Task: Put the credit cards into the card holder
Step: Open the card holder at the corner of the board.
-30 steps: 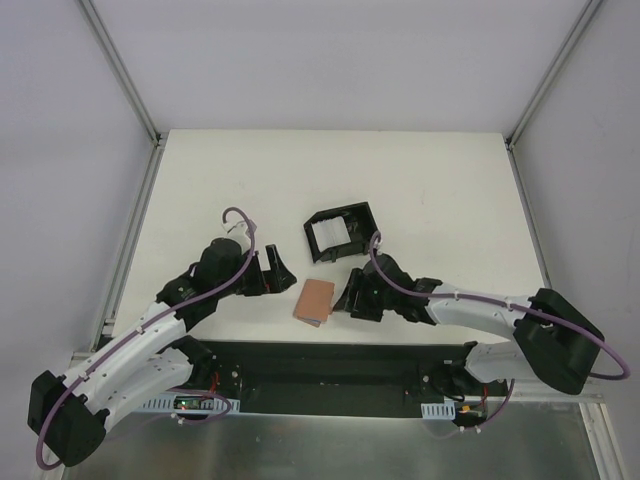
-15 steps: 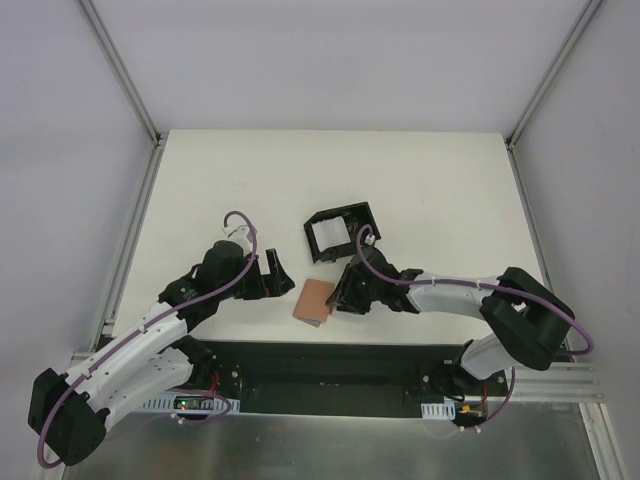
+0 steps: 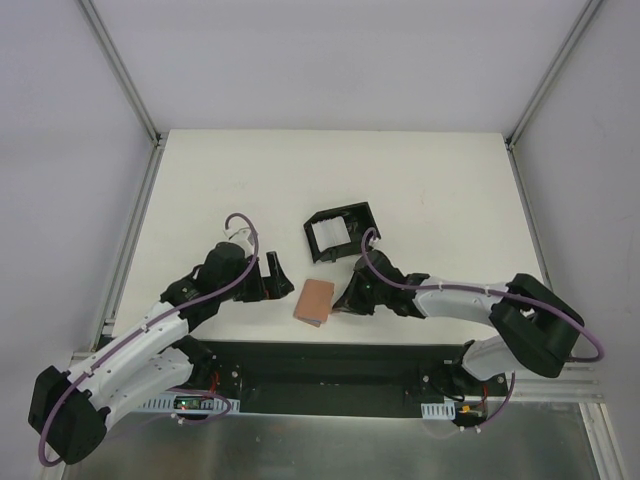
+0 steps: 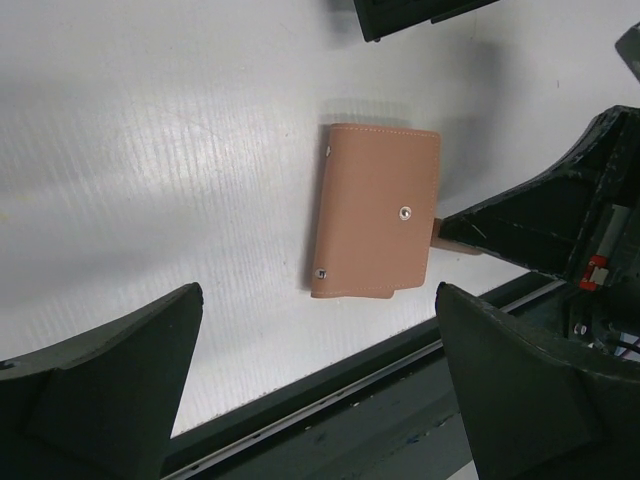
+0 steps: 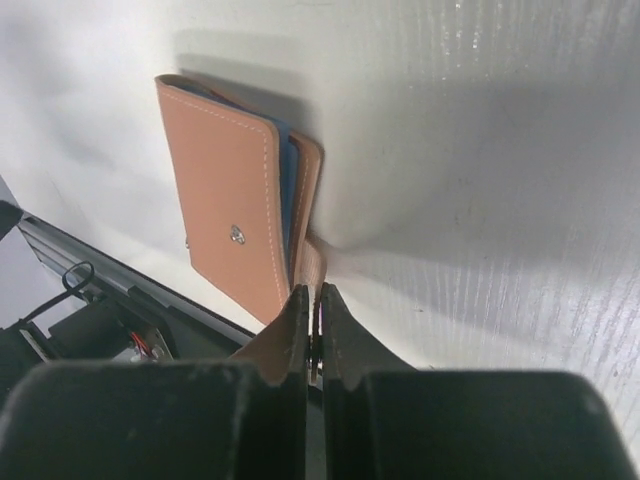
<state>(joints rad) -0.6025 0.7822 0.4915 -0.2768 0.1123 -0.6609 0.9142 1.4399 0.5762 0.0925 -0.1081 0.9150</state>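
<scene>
Next, my right gripper drags the card holder (image 3: pixel 313 300) by the strap over the table's front edge (image 3: pixel 312 341), because it lies flat and shut, so that my left gripper can grip it.
The tan card holder (image 3: pixel 314 299) lies folded shut on the white table near its front edge, snap stud up (image 4: pixel 375 210). Light blue plastic card (image 5: pixel 288 185) sleeves show as an edge between its leaves. My right gripper (image 3: pixel 341 299) is at the holder's right side, shut (image 5: pixel 312 295) on the tan closure strap (image 5: pixel 314 262) that sticks out from under it (image 4: pixel 447 238). My left gripper (image 3: pixel 281 277) hovers just left of the holder, wide open with nothing between its fingers (image 4: pixel 317 300).
A black box frame (image 3: pixel 340 232) with white pieces stands just behind the holder; its corner shows in the left wrist view (image 4: pixel 410 12). The table's front edge and black rail (image 4: pixel 400 400) run close below the holder.
My right gripper has closed from partly open to shut, pinching the holder's strap at its right edge. The left arm has barely moved.
</scene>
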